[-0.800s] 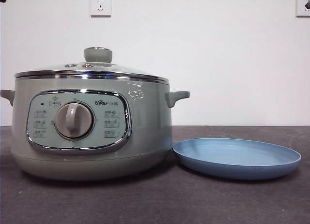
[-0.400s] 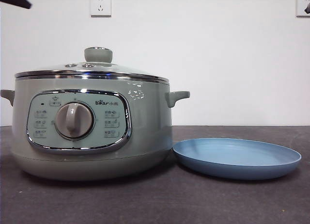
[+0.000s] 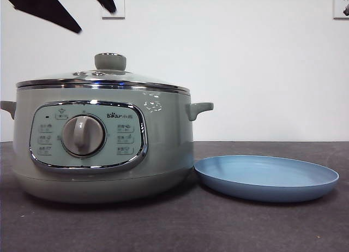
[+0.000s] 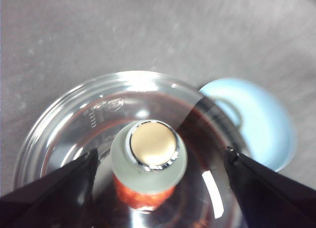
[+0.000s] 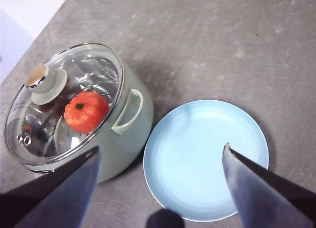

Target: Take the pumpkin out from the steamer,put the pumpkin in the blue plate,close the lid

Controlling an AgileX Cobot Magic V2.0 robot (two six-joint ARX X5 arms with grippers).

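The glass lid (image 3: 139,77) will come off in one piece when the robot lifts the knob, because the metal rim (image 3: 103,84) goes smooth and unbroken around the top of the pot.
The sage-green steamer (image 3: 163,137) stands at the table's left with its glass lid (image 3: 103,77) on. Through the glass of the lid (image 5: 89,75) I see the orange pumpkin (image 5: 86,111) inside the pot; it also shows under the knob as the pumpkin (image 4: 143,198). My left gripper (image 3: 95,20) hangs open above the lid's knob (image 3: 110,61), apart from it; in the left wrist view the left gripper (image 4: 161,153) straddles the knob (image 4: 153,149) from above. The blue plate (image 3: 267,178) lies empty right of the steamer. My right gripper (image 5: 161,148) is open, high over the plate (image 5: 207,159) and steamer (image 5: 126,134).
The steamer's side handle (image 3: 199,109) sticks out toward the plate. Dark grey tabletop (image 3: 174,225) runs in front of both. A white wall with sockets (image 3: 113,6) stands behind. The waiting arm shows as a black tip (image 3: 346,9) at the top right corner.
The left gripper has come down from the top left corner of the front view to a spot over the lid's knob, jaws open. Steamer, lid and plate have not moved.
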